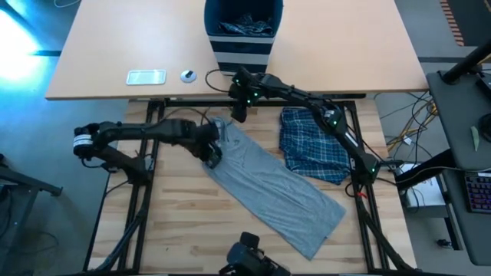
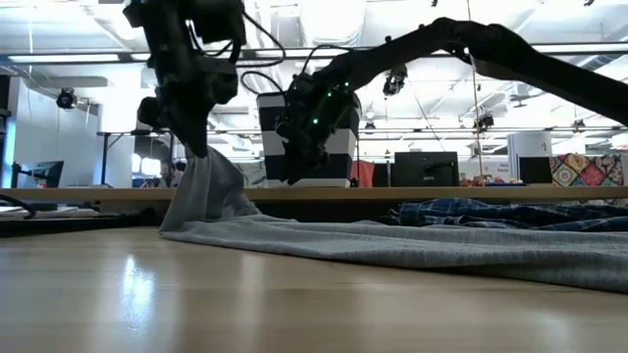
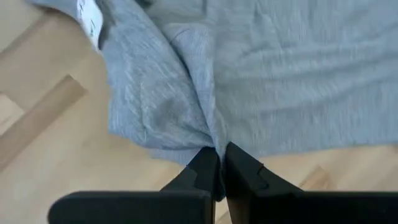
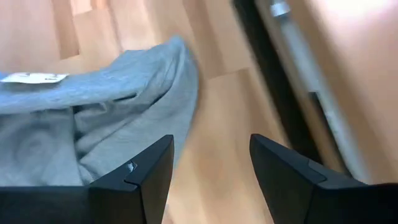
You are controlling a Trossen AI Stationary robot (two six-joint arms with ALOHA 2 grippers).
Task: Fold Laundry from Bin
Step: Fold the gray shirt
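Note:
My left gripper is holding the pinched fold [image 3: 211, 127] in line with the grey T-shirt's long near edge [image 1: 232, 192]. It should next pull the fold toward that edge and let go of it there.
A grey T-shirt [image 1: 268, 184] lies spread slantwise across the wooden table, from far left to near right. Its far-left end [image 2: 201, 181] is raised in a peak under my left gripper [image 1: 211, 156], which is shut on it. My right gripper [image 1: 239, 109] is open and empty. It hovers just beyond the shirt's far end, whose white label shows in the right wrist view [image 4: 34, 78]. A folded blue plaid garment [image 1: 311, 146] lies flat on the table to the right of the shirt. The navy striped bin [image 1: 242, 42] stands on the far desk with dark laundry [image 1: 244, 25] inside. My left gripper pinches a gathered fold of the grey T-shirt at its left edge [image 3: 210, 142] between its two shut fingers. The fingers come from above, pointing down. That part is lifted into a peak [image 2: 199, 165], with creases running to the fingers. The rest of the shirt lies on the table.
A phone [image 1: 146, 76] and a small round object [image 1: 188, 75] lie on the far desk, left of the bin. A dark camera mount [image 1: 247, 253] stands at the table's near edge. Bare wood shows to the near left [image 1: 176, 222].

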